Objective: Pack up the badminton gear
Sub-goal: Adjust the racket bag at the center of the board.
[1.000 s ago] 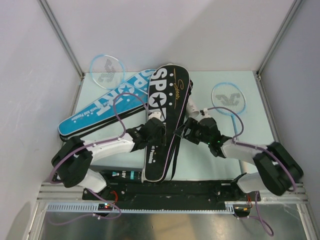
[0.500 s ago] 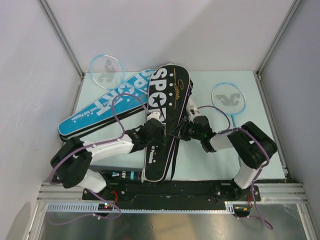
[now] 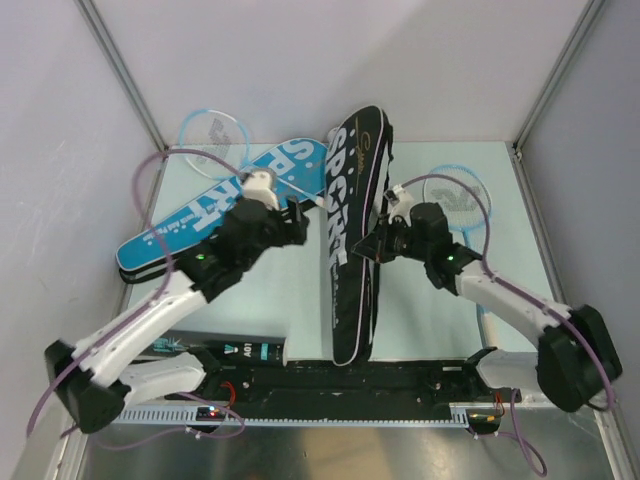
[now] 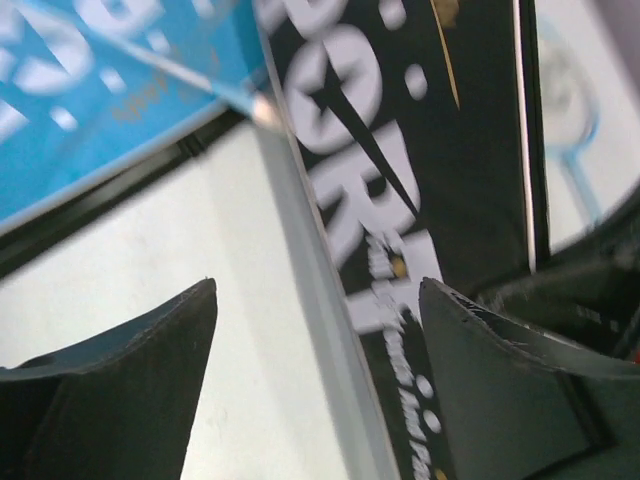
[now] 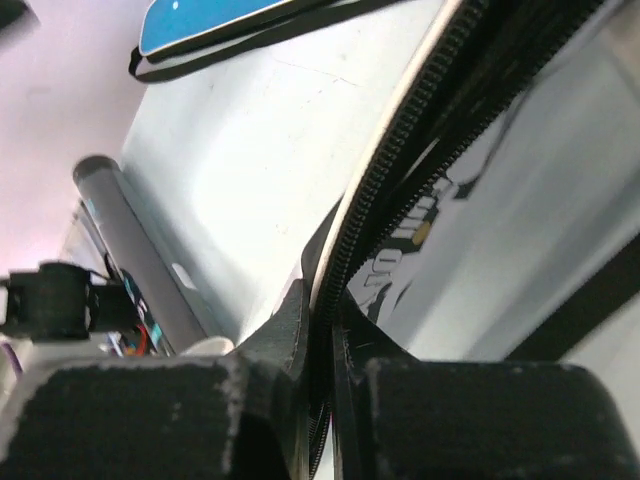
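Observation:
My right gripper has the black cover's far end [image 3: 366,122] pointing away from my left gripper, so it should swing the cover crosswise and bring that end to my left gripper.
A black "SPORT" racket cover [image 3: 350,230] stands tipped up on its long edge in the middle of the table. My right gripper [image 3: 378,246] is shut on its zipper edge [image 5: 385,190], fingers pinching the seam. The left gripper [image 3: 291,214] hangs open above the table between the two covers, holding nothing; in the left wrist view [image 4: 315,300] its fingers straddle bare table and the black cover [image 4: 410,200]. A blue "SPORT" cover [image 3: 195,218] lies flat at the left. One light-blue racket head [image 3: 212,140] pokes out behind it. Another racket [image 3: 462,196] lies behind the right arm.
A black shuttle tube [image 3: 245,350] lies along the near edge by the left arm's base, also seen as a grey tube [image 5: 135,255] in the right wrist view. White walls and metal posts close in the table on three sides.
My right gripper closed on the black cover's zipper edge and tipped the cover up on its side. The left gripper opened wider, left the cover and swung up toward the back left.

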Robot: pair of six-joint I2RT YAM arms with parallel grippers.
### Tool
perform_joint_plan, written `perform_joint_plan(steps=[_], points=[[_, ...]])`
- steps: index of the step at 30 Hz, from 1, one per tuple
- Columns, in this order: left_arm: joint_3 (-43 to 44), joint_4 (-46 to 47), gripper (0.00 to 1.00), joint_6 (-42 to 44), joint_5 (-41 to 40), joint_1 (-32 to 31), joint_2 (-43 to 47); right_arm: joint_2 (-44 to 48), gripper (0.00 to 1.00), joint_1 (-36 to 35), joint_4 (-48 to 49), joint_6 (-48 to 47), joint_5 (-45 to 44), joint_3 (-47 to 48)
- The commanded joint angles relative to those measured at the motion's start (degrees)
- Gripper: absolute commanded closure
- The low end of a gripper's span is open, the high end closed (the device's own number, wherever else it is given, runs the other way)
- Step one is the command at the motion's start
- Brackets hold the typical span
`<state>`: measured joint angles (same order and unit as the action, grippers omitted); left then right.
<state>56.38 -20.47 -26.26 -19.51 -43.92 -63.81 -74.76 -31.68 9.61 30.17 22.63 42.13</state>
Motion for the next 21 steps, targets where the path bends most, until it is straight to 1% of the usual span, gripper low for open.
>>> perform_joint_plan(steps=[1, 4, 7, 9, 12, 15, 18, 21], points=[[5.7, -3.3, 0.11, 7.8, -2.4, 6.2, 6.2, 9.7, 1.0, 0.9, -17.2, -19.2, 2.1, 10.2], [8.2, -6.8, 0.07, 8.8, 0.4, 10.7, 6.8, 12.1, 1.0, 0.4, -29.1, -27.2, -1.2, 16.8], [10.3, -8.9, 0.02, 7.4, 0.9, 13.9, 7.4, 13.8, 1.0, -0.6, -35.9, -34.6, -6.8, 20.6], [11.5, -9.2, 0.01, 6.1, 0.3, 14.9, 7.8, 14.5, 1.0, -1.0, -39.2, -38.6, -10.2, 22.2], [13.4, -9.3, 0.0, 3.8, 0.6, 17.5, 7.4, 14.9, 1.0, -1.1, -42.7, -43.4, -13.9, 23.8], [16.1, -9.4, 0.0, -1.1, 2.3, 21.4, 5.8, 14.9, 1.0, -1.5, -45.0, -47.1, -15.5, 24.2], [18.0, -9.4, 0.03, -7.8, 5.5, 27.3, 4.9, 14.5, 1.0, -2.9, -45.4, -50.1, -18.2, 23.3], [19.3, -9.5, 0.05, -13.0, 8.3, 32.6, 4.1, 14.3, 1.0, -5.6, -43.2, -52.8, -21.8, 20.7]])
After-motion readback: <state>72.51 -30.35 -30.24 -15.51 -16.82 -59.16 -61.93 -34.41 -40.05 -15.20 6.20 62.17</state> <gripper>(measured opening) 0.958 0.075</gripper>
